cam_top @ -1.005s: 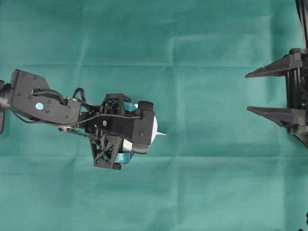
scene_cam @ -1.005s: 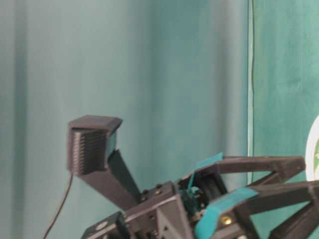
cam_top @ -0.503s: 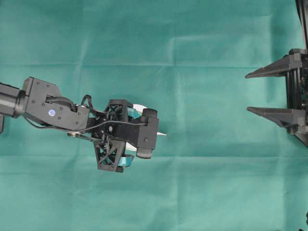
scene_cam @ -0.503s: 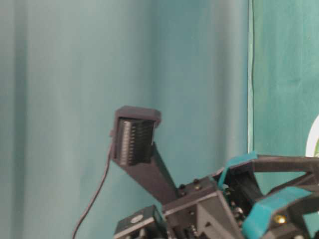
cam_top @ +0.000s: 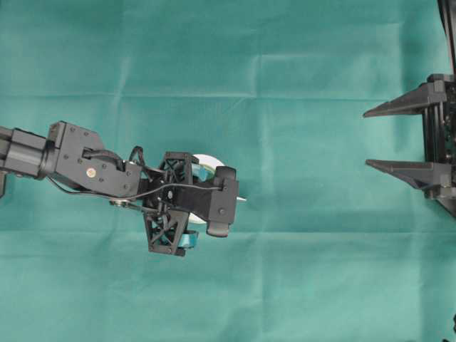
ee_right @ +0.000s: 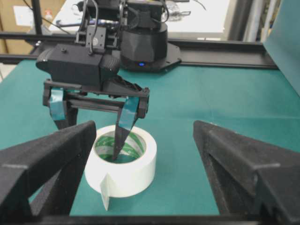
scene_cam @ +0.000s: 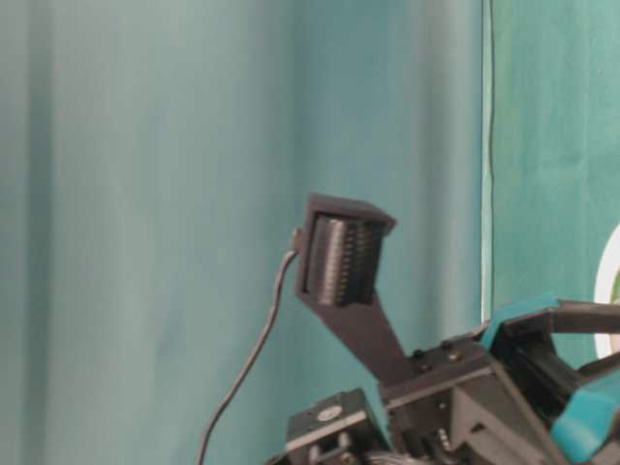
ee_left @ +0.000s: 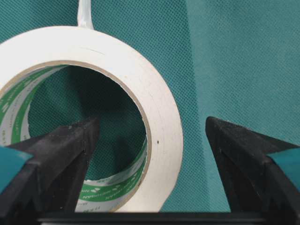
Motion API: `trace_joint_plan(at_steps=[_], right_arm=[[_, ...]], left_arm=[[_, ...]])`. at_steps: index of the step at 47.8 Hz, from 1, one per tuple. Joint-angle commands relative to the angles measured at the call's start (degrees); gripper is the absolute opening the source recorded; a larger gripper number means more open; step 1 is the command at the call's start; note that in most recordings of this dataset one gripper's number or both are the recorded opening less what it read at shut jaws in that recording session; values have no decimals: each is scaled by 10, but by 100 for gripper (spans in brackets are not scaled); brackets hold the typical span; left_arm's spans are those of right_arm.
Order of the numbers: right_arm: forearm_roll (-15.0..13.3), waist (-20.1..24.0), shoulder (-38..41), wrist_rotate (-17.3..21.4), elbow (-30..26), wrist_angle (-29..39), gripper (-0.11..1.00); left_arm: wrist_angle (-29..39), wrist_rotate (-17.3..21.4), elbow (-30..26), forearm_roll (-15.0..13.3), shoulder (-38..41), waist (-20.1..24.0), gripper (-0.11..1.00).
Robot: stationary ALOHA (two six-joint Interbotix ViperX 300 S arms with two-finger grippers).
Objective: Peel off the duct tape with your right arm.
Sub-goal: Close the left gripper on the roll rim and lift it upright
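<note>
The strip's loose end [ee_left: 85,15] is sticking out, pinched and narrow, so the strip should come off the duct tape and get wider toward the roll when I pull it.
The duct tape [ee_right: 127,171] is a white roll with a green-printed core, lying flat on the green cloth. Its loose strip end [ee_right: 105,193] sticks out toward the right wrist camera. From overhead, only a white arc of the roll [cam_top: 206,161] and the strip tip [cam_top: 242,199] show under the left arm. My left gripper [ee_left: 151,124] is open and straddles the roll's wall [ee_left: 161,122]. One teal-padded finger [ee_right: 121,133] reaches into the core and the other stays outside. My right gripper [cam_top: 370,137] is open at the far right, well away from the roll and holding nothing.
The left arm's camera block [scene_cam: 344,262] rises above its wrist in the table-level view. Green cloth [cam_top: 299,285] covers the table. A creased fold line [cam_top: 285,96] runs across the cloth. The left arm's base [ee_right: 140,42] stands behind the roll.
My left arm has moved right and slightly down in the overhead view, over the roll; its camera block has shifted right in the table-level view. The right arm has not moved.
</note>
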Motion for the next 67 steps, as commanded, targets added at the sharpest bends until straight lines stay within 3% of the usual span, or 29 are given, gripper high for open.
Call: trace_joint_plan(at_steps=[1, 28, 33, 41, 45, 67], right_arm=[[-1, -1, 1, 1, -5, -6, 78], [-1, -1, 2, 1, -4, -10, 78], [-1, 0, 2, 1, -4, -9, 78], [-1, 0, 2, 1, -4, -10, 78], [-1, -1, 2, 2, -4, -9, 78], [-1, -1, 1, 2, 4, -11, 78]], left_arm=[[-4, -2, -9, -1, -4, -1, 94], [-7, -6, -5, -1, 13, -1, 93], [-5, -3, -4, 0, 12, -1, 82], [2, 0, -5, 1, 7, -1, 34], [8, 3, -7, 2, 0, -2, 22], [98, 27, -40, 11, -62, -4, 20]])
